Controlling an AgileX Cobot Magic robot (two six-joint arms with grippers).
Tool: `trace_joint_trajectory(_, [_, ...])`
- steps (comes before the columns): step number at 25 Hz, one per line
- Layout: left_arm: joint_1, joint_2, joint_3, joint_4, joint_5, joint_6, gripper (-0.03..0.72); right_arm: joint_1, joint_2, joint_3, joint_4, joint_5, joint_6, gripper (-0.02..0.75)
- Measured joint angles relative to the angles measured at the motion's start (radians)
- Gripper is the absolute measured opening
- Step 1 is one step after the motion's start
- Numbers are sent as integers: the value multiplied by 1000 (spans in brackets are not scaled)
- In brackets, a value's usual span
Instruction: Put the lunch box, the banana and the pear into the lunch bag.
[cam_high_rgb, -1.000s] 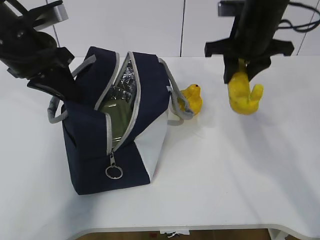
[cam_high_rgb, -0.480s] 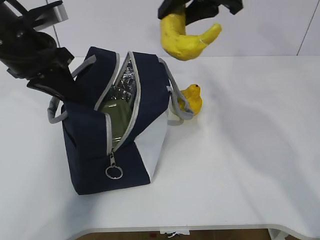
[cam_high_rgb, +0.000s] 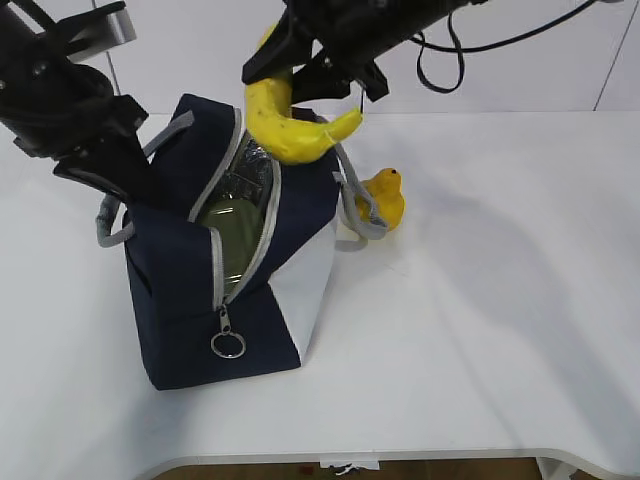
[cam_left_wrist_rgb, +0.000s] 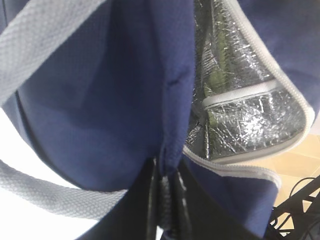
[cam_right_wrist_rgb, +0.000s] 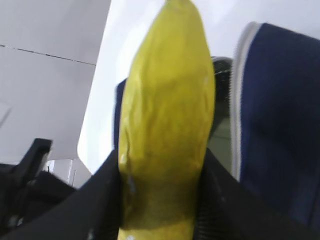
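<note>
The bag's flap is held clear of the bag's opening (cam_high_rgb: 243, 185) by my left gripper, so my right gripper should keep lowering the banana until it lies on the lunch box (cam_high_rgb: 232, 236).
The navy lunch bag (cam_high_rgb: 190, 280) stands open on the white table (cam_high_rgb: 480, 330), its silver lining showing. The green-lidded lunch box (cam_high_rgb: 232, 235) lies inside it. My right gripper (cam_high_rgb: 300, 70) is shut on the banana (cam_high_rgb: 285, 125) and holds it in the air just above the bag's opening; the banana fills the right wrist view (cam_right_wrist_rgb: 165, 125). The pear (cam_high_rgb: 384, 198) lies on the table against the bag's right side. My left gripper (cam_left_wrist_rgb: 167, 200) is shut on the bag's left flap (cam_left_wrist_rgb: 175, 100), holding it open.
A grey handle (cam_high_rgb: 358, 205) drapes down the bag's right side toward the pear. The zipper's metal ring pull (cam_high_rgb: 227, 345) hangs at the bag's front. The table's front edge runs along the bottom of the exterior view.
My right gripper has carried the banana from above the right of the table up and leftward, and now lower to just over the bag's opening. The left arm and bag have not moved.
</note>
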Motion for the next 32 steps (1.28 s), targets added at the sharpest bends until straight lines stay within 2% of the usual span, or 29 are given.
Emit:
trace_joint_trajectory(6, [0, 0, 0, -42, 0, 0, 15, 28, 65, 0, -4, -38, -41, 293])
trace_joint_trajectory(12, [0, 0, 0, -111, 1, 0, 15, 72, 86, 0, -86, -67, -66, 293])
trace_joint_trajectory(19, [0, 0, 0, -136, 1, 0, 15, 75, 124, 0, -105, -112, -69, 316])
trace_joint_trajectory(22, [0, -6, 0, -138, 1, 0, 15, 75, 134, 0, -105, -114, -69, 354])
trace_joint_trajectory(27, [0, -8, 0, -138, 1, 0, 15, 75, 134, -12, -120, -79, -69, 510])
trace_joint_trajectory(29, [0, -8, 0, -134, 1, 0, 15, 76, 134, -56, -177, -28, -64, 547])
trace_joint_trajectory(32, [0, -8, 0, -132, 2, 0, 15, 76, 134, -149, -278, 67, -41, 561])
